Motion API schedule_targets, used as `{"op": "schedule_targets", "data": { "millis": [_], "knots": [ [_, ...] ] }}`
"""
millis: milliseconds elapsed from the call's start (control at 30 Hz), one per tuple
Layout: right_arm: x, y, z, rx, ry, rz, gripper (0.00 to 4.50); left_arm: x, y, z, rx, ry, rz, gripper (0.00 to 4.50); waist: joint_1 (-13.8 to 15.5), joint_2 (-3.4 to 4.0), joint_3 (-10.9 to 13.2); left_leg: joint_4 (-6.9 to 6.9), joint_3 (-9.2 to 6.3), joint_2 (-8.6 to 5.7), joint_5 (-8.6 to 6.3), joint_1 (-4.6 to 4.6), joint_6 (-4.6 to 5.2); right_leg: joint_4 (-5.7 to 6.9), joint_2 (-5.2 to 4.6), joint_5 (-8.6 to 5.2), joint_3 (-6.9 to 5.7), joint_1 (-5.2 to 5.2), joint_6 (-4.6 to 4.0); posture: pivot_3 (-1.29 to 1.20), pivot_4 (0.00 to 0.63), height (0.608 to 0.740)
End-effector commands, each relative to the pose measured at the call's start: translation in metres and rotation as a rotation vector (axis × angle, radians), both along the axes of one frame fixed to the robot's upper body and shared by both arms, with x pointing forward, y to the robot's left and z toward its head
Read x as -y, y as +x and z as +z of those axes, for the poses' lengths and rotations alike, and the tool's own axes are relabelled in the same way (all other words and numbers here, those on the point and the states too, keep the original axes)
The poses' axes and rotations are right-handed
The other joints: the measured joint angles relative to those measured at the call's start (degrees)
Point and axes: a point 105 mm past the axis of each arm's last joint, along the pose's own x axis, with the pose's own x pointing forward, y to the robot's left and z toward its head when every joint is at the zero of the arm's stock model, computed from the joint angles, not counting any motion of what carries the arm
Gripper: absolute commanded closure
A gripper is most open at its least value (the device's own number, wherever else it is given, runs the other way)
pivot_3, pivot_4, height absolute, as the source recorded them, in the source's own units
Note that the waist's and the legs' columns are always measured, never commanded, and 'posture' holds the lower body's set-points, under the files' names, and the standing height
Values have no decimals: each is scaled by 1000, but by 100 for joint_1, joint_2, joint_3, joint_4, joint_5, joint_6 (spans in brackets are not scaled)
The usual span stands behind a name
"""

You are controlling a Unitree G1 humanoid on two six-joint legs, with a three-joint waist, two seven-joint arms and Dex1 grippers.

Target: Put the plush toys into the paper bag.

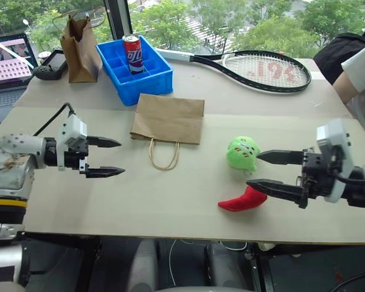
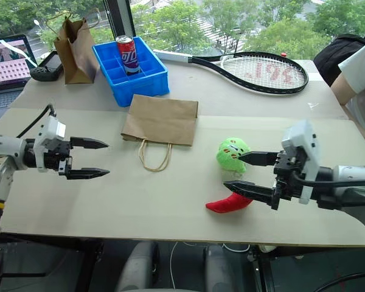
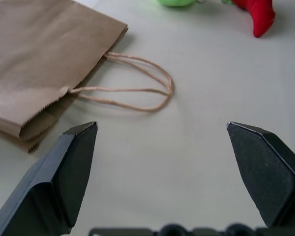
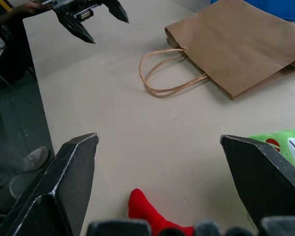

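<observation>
The paper bag's side fold (image 3: 38, 122) is tucked in between the bag's layers. I expect its opening (image 1: 165, 142) to open only partway when I lift the bag's upper twine handle.
The paper bag (image 1: 168, 118) lies flat in the middle of the table, its twine handles (image 1: 164, 155) toward me. To its right sits the round green plush toy (image 1: 242, 153), with the red chili plush toy (image 1: 242, 201) just in front of it. My right gripper (image 1: 252, 169) is open and empty, level above the table. Its fingertips are right beside both toys, one by the green toy's side and one over the chili's upper end. My left gripper (image 1: 121, 158) is open and empty left of the bag, pointing toward the handles (image 3: 132, 91).
At the back left stand a crumpled narrow brown bag (image 1: 80, 48), a blue crate (image 1: 149, 83) holding a can (image 1: 132, 53), a laptop (image 1: 9, 61) and a black device (image 1: 48, 68). A tennis racket (image 1: 261, 70) lies at the back right. A person's arm (image 1: 353, 85) is at the right edge.
</observation>
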Motion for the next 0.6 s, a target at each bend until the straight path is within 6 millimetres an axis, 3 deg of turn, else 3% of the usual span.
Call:
{"op": "schedule_targets", "data": {
  "millis": [33,233,500,600],
  "knots": [
    [-12,-1,-8,22,-69,14,95,14,11,3,81,66,-89,0,2,-1,1,-1,0,0,0,0,0,0,0,0,0,0,1,0,150,660],
    [-22,6,-9,63,-57,-2,95,32,40,-20,238,321,-226,0,-5,-9,5,-7,-4,-3,8,1,10,-1,9,4,2,3,3,0,150,660],
    [-33,1,-9,76,-20,-14,95,53,63,-22,332,375,-270,0,-30,-27,16,-28,-9,-5,11,0,15,-6,12,5,5,2,10,0,150,660],
    [-33,1,-10,80,-14,-34,0,62,65,-21,323,343,-283,628,-42,-28,17,-29,-10,-5,11,0,15,-5,13,6,5,2,11,0,150,660]
  ]
}}
